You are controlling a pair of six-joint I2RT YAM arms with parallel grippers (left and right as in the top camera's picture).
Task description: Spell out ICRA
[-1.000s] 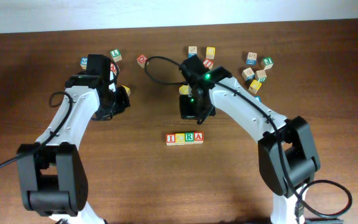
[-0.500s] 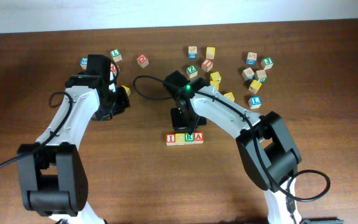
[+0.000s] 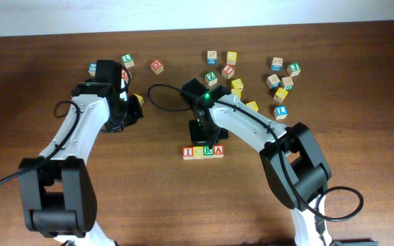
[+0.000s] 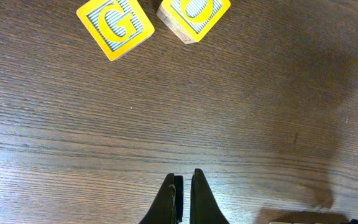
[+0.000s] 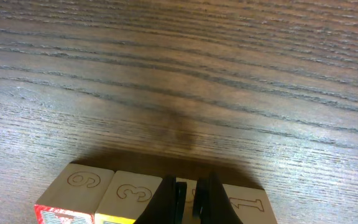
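Observation:
Next, I shift my right gripper from behind the R, mid-row, to beside the A and bring my left gripper next to the I to brace both ends.
A row of four letter blocks lies at the table's middle: a red I, a yellow block, a green R and a red A. My right gripper is just behind the row. In the right wrist view its fingers are shut over the third block, between blocks marked 3 and 1. My left gripper is shut and empty above bare wood. A yellow G block and a second yellow-lettered block lie ahead of it.
Several loose letter blocks lie at the back: a cluster at the right, some at the middle, a red one and others by the left arm. The table's far edge runs along the top.
My right gripper has moved toward the front and left from near the yellow blocks to just behind the row. The left arm has not moved.

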